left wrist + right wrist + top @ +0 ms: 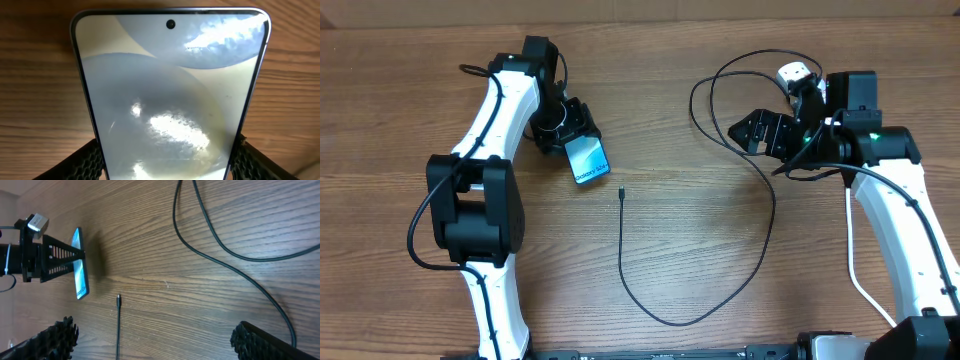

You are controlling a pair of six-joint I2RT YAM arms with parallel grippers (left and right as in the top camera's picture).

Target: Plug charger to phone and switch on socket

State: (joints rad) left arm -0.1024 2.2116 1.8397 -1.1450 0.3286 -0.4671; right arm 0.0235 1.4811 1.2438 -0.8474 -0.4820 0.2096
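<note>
I should keep moving my open right gripper toward the phone's bottom end (590,173), opposite its camera, until it closes there, because that bottom end sticks out free past the fingers of my left gripper.
My left gripper (568,128) is shut on the phone (588,159) and holds it by its long sides near the middle, tilted, above the table at the back left. The phone's light screen fills the left wrist view (170,95), clamped between both fingers (165,162). The charger's black connector tip (620,193) lies on the table just right of the phone; it also shows in the right wrist view (118,299). Its thin cable (665,320) loops forward, then back to a white block (796,75) half hidden by my right arm. My right gripper (752,130) is open and empty (160,345). No red switches show.
A thin white cord (852,262) runs beside my right arm towards the front edge. The black cable makes a large loop (712,85) at the back, left of my right gripper. The left arm (480,190) stands along the table's left side.
</note>
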